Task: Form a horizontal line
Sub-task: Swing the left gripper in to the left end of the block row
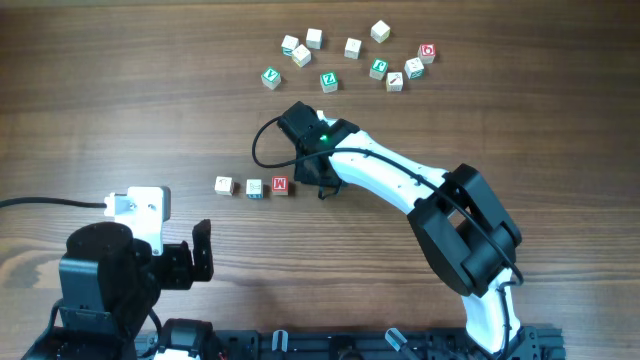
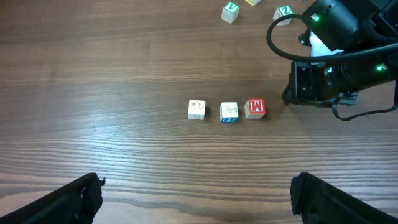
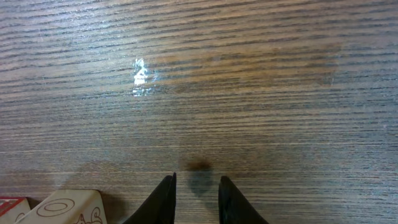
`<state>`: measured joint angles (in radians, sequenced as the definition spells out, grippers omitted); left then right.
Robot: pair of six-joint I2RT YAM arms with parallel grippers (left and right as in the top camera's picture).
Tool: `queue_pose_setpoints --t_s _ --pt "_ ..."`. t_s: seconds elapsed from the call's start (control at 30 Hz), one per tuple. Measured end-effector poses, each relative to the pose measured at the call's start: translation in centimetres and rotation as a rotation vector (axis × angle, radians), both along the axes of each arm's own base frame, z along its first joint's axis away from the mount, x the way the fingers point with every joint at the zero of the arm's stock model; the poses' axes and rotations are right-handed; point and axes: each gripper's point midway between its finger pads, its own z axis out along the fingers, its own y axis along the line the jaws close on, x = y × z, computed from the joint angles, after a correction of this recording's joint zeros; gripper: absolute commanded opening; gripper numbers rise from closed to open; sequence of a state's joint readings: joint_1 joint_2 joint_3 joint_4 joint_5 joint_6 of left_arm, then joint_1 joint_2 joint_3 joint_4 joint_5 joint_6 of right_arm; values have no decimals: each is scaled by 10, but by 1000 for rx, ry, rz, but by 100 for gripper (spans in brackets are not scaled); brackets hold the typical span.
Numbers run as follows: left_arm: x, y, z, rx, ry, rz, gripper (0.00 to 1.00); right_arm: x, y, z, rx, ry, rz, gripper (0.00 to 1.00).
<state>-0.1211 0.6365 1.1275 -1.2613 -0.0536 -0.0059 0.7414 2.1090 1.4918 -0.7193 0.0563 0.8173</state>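
Observation:
A gap (image 1: 240,187) separates the brownish cube from the teal cube, so the robot's left gripper should close and come up against the brownish cube's free side (image 1: 215,186), across from the right gripper.
Three small cubes stand in a left-to-right row on the wooden table: a brownish-marked cube (image 1: 223,185), a teal-marked cube (image 1: 254,187) and a red M cube (image 1: 280,184). In the left wrist view they show as the brownish cube (image 2: 196,109), the teal cube (image 2: 229,112) and the M cube (image 2: 255,108), with gaps between them, the wider one between the brownish and teal cubes. My right gripper (image 1: 323,188) is low over the table just right of the M cube, jaws a narrow gap apart and empty (image 3: 197,186). A pale cube face (image 3: 62,208) shows at its lower left. My left gripper (image 2: 199,202) is wide open and empty near the front edge.
Several loose cubes lie scattered at the back, among them green-lettered ones (image 1: 270,76) (image 1: 328,81) and one with a red ring (image 1: 427,52). The right arm (image 1: 400,180) and its cable (image 1: 262,145) reach across the middle. The left arm base (image 1: 100,270) is at the front left.

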Motion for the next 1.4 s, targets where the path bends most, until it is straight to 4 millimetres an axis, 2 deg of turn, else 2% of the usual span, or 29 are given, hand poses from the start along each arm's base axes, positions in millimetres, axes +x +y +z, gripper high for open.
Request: queue_pose_setpoints --t_s 0.33,0.43,0.5,0.63,0.7,0.73,0.77,0.8,0.9,1.03,1.1,1.23,1.3,1.33,1.4 --pt "8 -5 9 -22 -48 -17 100 -1 1 0 7 5 2 23" --pt "15 -10 18 -43 -95 -34 100 -2 2 0 12 9 4 22" --pt "21 -19 27 -78 -135 -71 100 -2 3 0 17 14 5 18" --pt "22 -48 41 -187 -180 -206 100 -7 8 0 46 41 14 19" --pt "25 -51 45 -197 -197 -220 100 -6 7 0 53 47 9 19" --pt "28 -51 48 -202 -209 -219 86 -5 6 0 56 49 4 19" --pt "32 -51 45 -213 -194 -202 57 -4 4 0 58 51 -4 20" --pt "36 -49 42 -225 -172 -169 38 -2 2 0 59 51 -10 20" --pt "54 -37 25 -254 -90 -28 4 1 -1 0 58 50 -24 20" --pt "84 -23 -13 -222 60 123 4 3 -3 0 46 39 -28 20" --pt "99 -19 -39 -191 154 170 4 3 -4 0 41 38 -29 19" --pt "129 -11 -103 -115 360 242 4 2 -6 -1 32 43 -30 19" --pt "144 5 -133 -112 431 321 4 0 -8 -1 26 50 -30 19" --pt "149 17 -142 -126 442 374 4 0 -8 -2 23 52 -31 19" --pt "158 54 -149 -183 421 525 4 -1 -9 -2 22 53 -31 19"
